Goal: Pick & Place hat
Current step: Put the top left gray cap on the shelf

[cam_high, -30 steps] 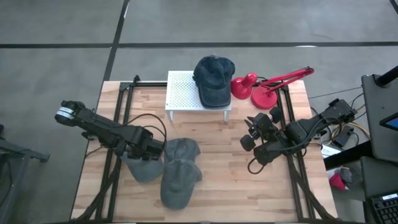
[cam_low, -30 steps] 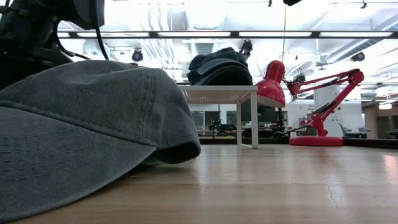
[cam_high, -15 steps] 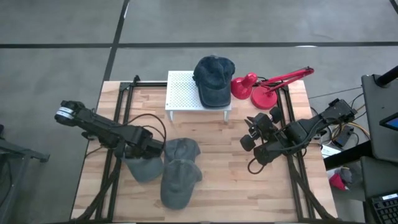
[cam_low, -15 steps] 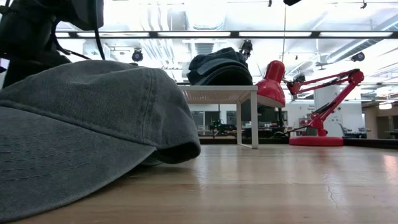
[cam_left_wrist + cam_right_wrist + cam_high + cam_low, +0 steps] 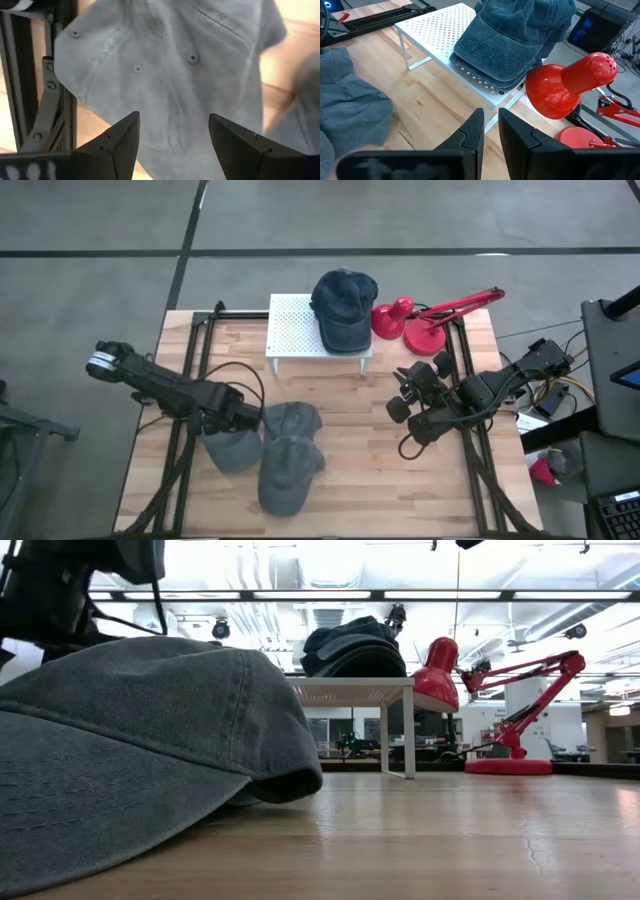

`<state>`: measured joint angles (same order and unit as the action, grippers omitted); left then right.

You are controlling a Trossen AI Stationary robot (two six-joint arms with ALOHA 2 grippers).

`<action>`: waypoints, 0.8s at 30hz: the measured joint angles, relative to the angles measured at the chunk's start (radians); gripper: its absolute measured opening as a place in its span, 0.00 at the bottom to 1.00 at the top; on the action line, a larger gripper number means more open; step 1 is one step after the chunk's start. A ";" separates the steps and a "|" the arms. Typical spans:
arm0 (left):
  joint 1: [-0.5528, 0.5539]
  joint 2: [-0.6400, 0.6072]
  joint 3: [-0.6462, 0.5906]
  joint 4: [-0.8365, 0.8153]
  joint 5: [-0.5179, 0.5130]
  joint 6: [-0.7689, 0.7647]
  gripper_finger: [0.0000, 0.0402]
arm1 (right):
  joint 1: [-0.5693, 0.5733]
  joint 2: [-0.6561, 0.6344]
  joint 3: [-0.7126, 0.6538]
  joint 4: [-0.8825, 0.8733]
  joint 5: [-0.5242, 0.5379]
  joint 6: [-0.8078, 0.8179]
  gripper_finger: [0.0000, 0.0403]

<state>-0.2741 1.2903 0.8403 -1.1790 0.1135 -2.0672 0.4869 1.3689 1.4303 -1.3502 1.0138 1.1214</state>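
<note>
I can see the seam on the grey hat's top running midway below my left gripper's open fingers. I go on moving down until they are on either side of that seam, then close them.
Three grey hats lie on the wooden table: one at the left, one beside it, and one nearest the front edge. My left gripper points down over the left grey hat and is open, with a finger on either side above the crown. A dark blue hat rests on the white perforated stand at the back. My right gripper hangs raised at the right with its fingers shut on nothing.
A red desk lamp stands right of the white stand, close to the blue hat. Black frame rails run along the table's left and right sides. Bare wood lies between the grey hats and my right arm.
My left gripper has opened wider while staying over the left grey hat. The hats have not moved.
</note>
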 joint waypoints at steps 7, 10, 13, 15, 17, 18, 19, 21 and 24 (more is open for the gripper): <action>0.001 -0.001 -0.106 0.153 -0.002 -0.040 0.57 | 0.000 0.000 0.000 0.002 0.000 0.001 0.13; 0.002 0.000 -0.180 0.265 -0.002 -0.063 0.57 | 0.000 0.000 0.000 0.002 0.000 0.000 0.13; 0.002 0.000 -0.250 0.363 0.002 -0.095 0.57 | 0.000 0.000 0.000 0.002 0.000 -0.010 0.13; 0.002 -0.003 -0.283 0.407 0.006 -0.109 0.57 | 0.000 0.000 -0.001 0.003 0.006 -0.021 0.13; 0.002 -0.002 -0.312 0.434 0.008 -0.108 0.55 | 0.000 -0.001 -0.013 0.003 0.018 -0.022 0.13; 0.002 -0.002 -0.320 0.449 0.008 -0.108 0.54 | 0.000 -0.002 -0.023 0.002 0.023 -0.020 0.13; 0.001 -0.002 -0.327 0.460 0.008 -0.108 0.52 | 0.000 -0.002 -0.034 0.003 0.031 -0.013 0.13; 0.002 -0.003 -0.339 0.465 0.012 -0.108 0.48 | 0.000 -0.002 -0.059 0.003 0.033 0.009 0.13; 0.002 -0.003 -0.347 0.471 0.008 -0.107 0.39 | 0.000 -0.002 -0.104 0.003 0.034 0.036 0.13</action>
<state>-0.2726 1.2877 0.4933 -0.7079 0.1219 -2.1746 0.4866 1.3674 1.3259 -1.3468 1.0476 1.1570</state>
